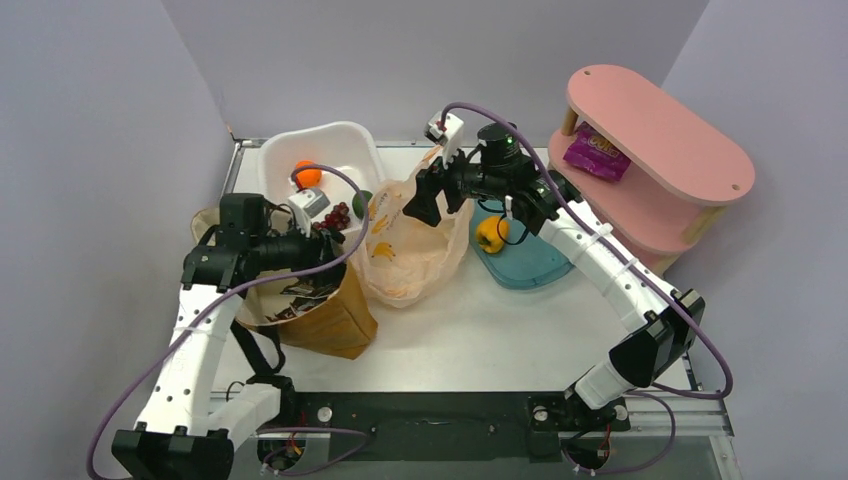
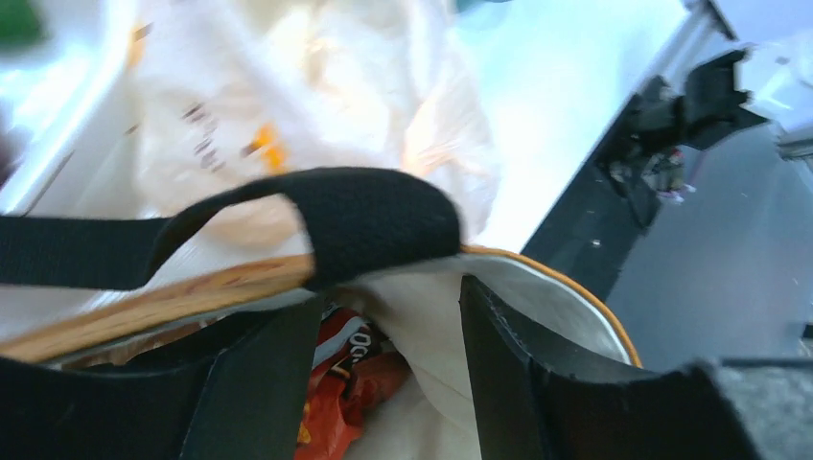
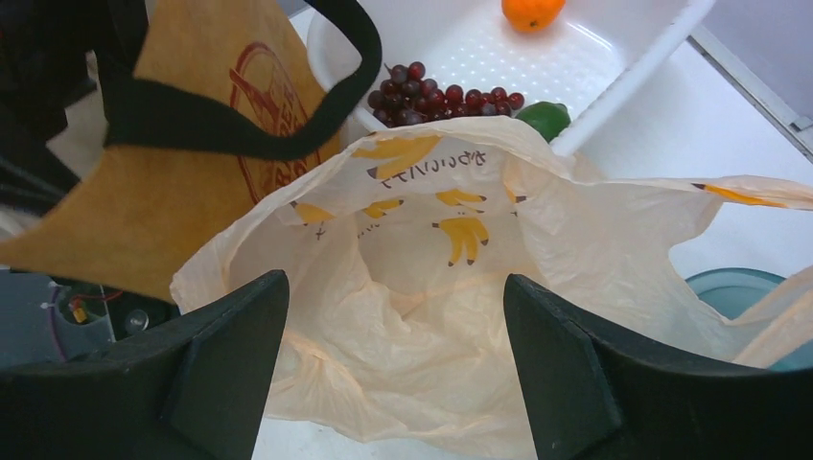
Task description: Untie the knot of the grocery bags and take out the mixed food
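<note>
The mustard tote's black strap and rim leave my left gripper little room above the red Doritos bag [image 2: 337, 398]. My right gripper should first hold the tote's rim by the strap.
The mustard tote [image 1: 325, 318] stands at the front left with its mouth open. My left gripper [image 1: 318, 250] is open over that mouth. In the left wrist view its jaws [image 2: 388, 307] stand apart over the red Doritos bag [image 2: 336, 383], under a black strap [image 2: 364, 225]. The peach plastic bag [image 1: 410, 250] lies open beside the tote. My right gripper [image 1: 425, 200] is open and empty just above the plastic bag [image 3: 422, 316]. The orange [image 1: 307, 175], green fruit [image 1: 362, 203] and grapes [image 1: 337, 217] lie in the white tub [image 1: 340, 138]. The yellow pepper [image 1: 491, 233] sits in the teal tub [image 1: 535, 268].
A pink two-level shelf [image 1: 660, 120] stands at the back right with a purple packet [image 1: 597, 155] on its lower level. The white tub stands close behind both bags. The table's front edge carries a black rail [image 1: 430, 410].
</note>
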`<act>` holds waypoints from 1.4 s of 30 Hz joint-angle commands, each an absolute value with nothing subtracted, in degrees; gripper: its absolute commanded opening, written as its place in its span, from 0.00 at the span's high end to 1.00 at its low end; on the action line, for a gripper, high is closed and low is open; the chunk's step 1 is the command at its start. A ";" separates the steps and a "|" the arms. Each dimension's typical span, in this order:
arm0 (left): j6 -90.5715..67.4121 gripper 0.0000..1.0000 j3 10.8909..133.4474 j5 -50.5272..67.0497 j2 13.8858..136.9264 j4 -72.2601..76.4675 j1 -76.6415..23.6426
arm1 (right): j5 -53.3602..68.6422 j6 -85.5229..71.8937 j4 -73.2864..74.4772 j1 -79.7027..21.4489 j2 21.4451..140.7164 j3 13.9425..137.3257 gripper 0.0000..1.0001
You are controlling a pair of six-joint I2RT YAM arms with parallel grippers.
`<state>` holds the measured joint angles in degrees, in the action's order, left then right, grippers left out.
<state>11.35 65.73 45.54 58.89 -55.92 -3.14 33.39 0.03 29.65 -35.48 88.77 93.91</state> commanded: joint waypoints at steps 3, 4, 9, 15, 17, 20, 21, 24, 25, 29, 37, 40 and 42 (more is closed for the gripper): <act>-0.97 0.48 66.64 49.39 57.13 -43.77 -9.10 | 32.08 -4.24 26.35 -39.37 87.44 96.89 0.22; 1.87 0.48 67.79 49.21 56.65 -45.18 -8.07 | 32.03 -4.32 26.23 -40.71 87.45 97.28 0.21; 6.84 0.47 68.99 52.01 50.27 -53.86 8.86 | 30.39 -5.60 24.74 -46.54 88.52 99.24 0.19; 1.36 0.46 69.27 41.21 46.57 -53.63 15.71 | 28.91 -7.23 24.68 -52.82 94.44 108.12 0.17; 0.49 0.46 69.59 36.86 46.88 -54.11 15.88 | 26.58 -6.17 25.73 -55.04 97.14 110.46 0.16; 1.02 0.46 70.01 34.98 47.01 -54.83 15.95 | 20.47 -1.60 29.62 -58.36 99.77 112.63 0.15; 1.34 0.46 70.00 35.16 46.75 -54.75 15.97 | 19.02 -1.02 30.41 -59.65 100.73 112.99 0.14; 1.84 0.44 69.69 35.23 45.00 -53.60 16.06 | 12.85 0.97 34.10 -60.50 102.17 113.22 0.14; 0.97 0.43 69.37 34.97 44.69 -53.30 16.12 | 12.14 1.10 34.98 -60.54 102.47 113.14 0.15; -3.12 0.42 68.38 36.19 44.01 -51.52 16.19 | 13.38 1.03 37.61 -60.70 101.02 108.86 0.40; 19.92 0.41 68.52 53.92 47.44 -61.52 15.94 | 16.76 11.24 38.54 -58.37 99.09 112.48 1.00; 33.22 0.41 67.34 58.61 47.53 -71.54 15.65 | 17.54 16.85 38.56 -55.51 99.27 117.03 1.00; 38.85 0.41 65.36 59.79 46.50 -72.31 15.33 | 18.24 18.99 38.64 -52.72 100.20 119.36 1.00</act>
